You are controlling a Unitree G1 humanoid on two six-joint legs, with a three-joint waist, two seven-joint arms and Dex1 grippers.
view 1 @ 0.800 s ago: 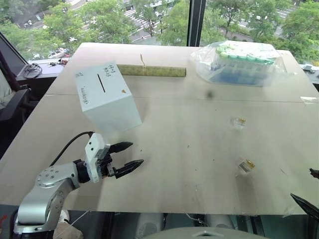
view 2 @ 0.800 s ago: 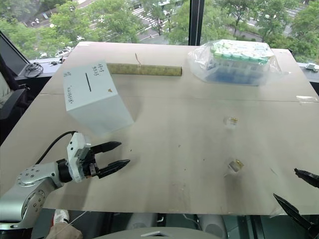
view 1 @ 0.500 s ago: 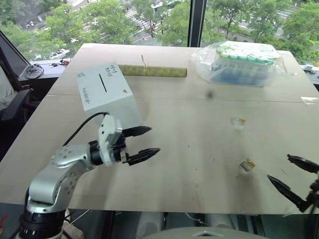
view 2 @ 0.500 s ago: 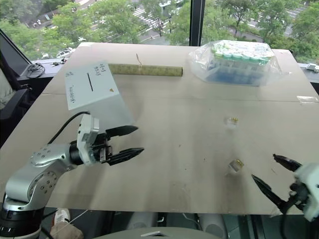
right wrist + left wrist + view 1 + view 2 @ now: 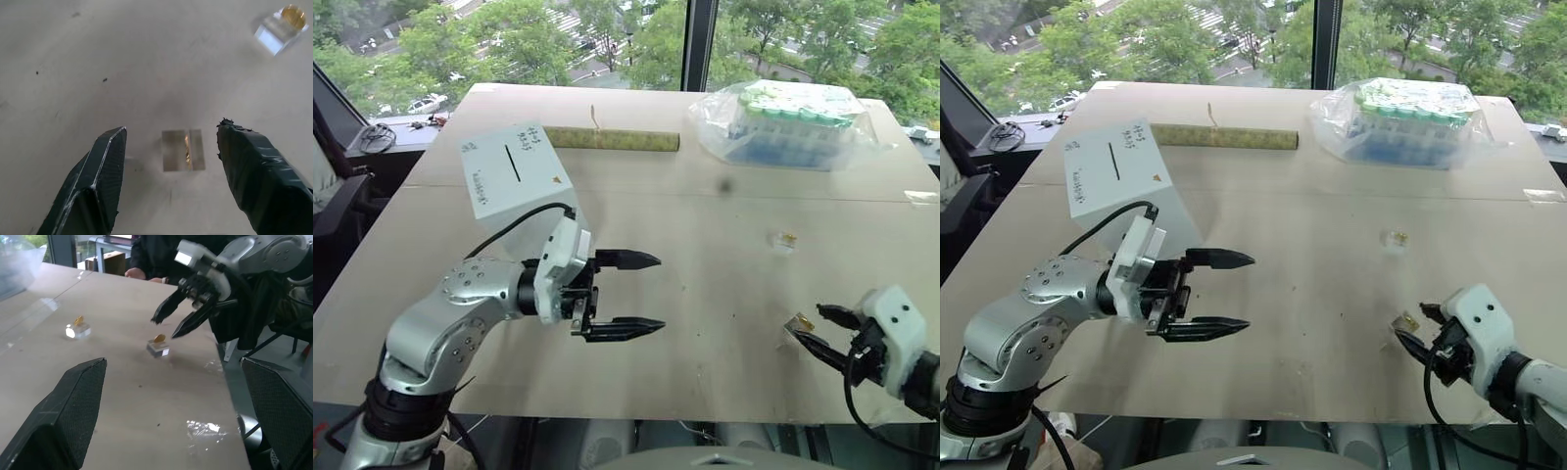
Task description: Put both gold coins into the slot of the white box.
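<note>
My right gripper should lift the near coin (image 5: pixel 800 322), as it's far from the white box's slot, passing it to my left gripper above the middle of the table (image 5: pixel 710 247).
The white box (image 5: pixel 514 186) stands tilted at the table's far left, its black slot (image 5: pixel 513 164) facing up. Two gold coins rest edge-up in small clear holders on the right: the far one (image 5: pixel 786 238) and the near one (image 5: pixel 801 321). My right gripper (image 5: pixel 808 323) is open, hovering at the near coin. In the right wrist view that coin (image 5: pixel 187 149) lies between the spread fingers (image 5: pixel 105 166), untouched, with the other coin (image 5: pixel 292 14) beyond. My left gripper (image 5: pixel 659 292) is open wide and empty above mid-table, pointing right toward the coins (image 5: pixel 159 338).
A clear bag of green-capped tubes (image 5: pixel 783 122) sits at the far right. A cardboard tube (image 5: pixel 612 140) lies along the back behind the box. The table's near edge (image 5: pixel 705 416) runs just below both grippers. A person (image 5: pixel 146 254) sits beyond the right side.
My left arm has swung up and right from the near-left edge to mid-table, staying open. My right gripper has come in from the lower right corner to the near coin.
</note>
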